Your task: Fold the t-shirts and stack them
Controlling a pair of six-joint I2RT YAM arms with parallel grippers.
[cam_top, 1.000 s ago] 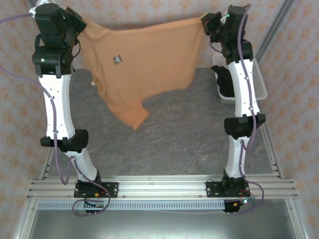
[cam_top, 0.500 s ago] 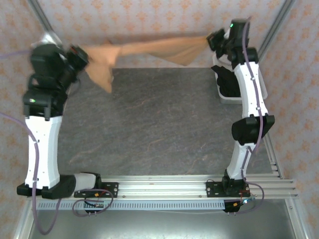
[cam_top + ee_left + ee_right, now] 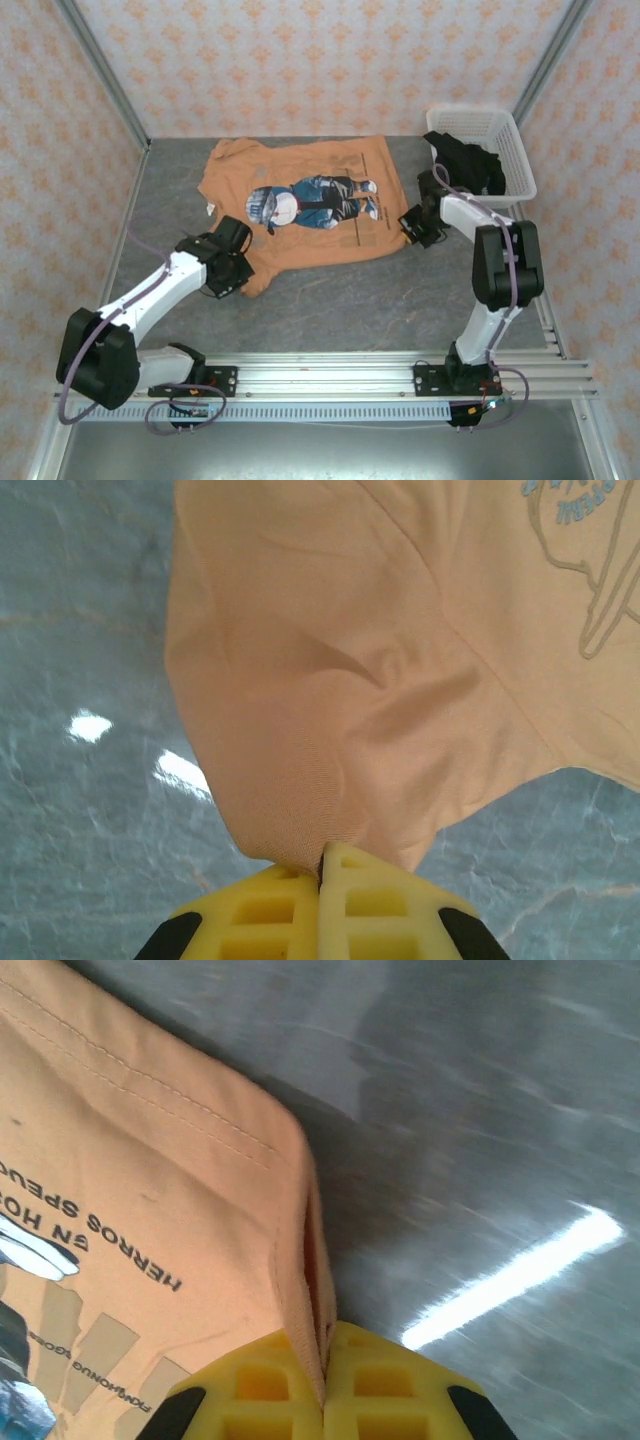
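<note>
My right gripper should wait to fold, because the orange t-shirt's far side (image 3: pixel 312 144) is against the table's back edge and its near side slants. It first needs to pull the t-shirt by its near corner (image 3: pixel 400 250) toward me.
The orange t-shirt (image 3: pixel 320 230) lies spread flat on the grey table, its printed picture (image 3: pixel 310 200) facing up. My left gripper (image 3: pixel 243 268) is down at the shirt's near left corner, shut on a pinch of orange cloth (image 3: pixel 300 810). At the near right corner my right gripper (image 3: pixel 408 228) is shut on the shirt's hem (image 3: pixel 310 1300). The yellow fingers (image 3: pixel 370 900) of the left gripper and the yellow fingers (image 3: pixel 390 1380) of the right gripper press together with cloth between them. A black t-shirt (image 3: pixel 465 160) lies bunched in the white basket (image 3: pixel 520 160).
The white lattice basket stands at the back right of the table, close to my right arm. Patterned walls and metal rails close in the table on three sides. Bare grey tabletop (image 3: pixel 350 300) lies between the shirt and the arm bases.
Both arms have swung down from holding the orange t-shirt high in the air. The shirt has gone from hanging to lying flat on the table, print up.
</note>
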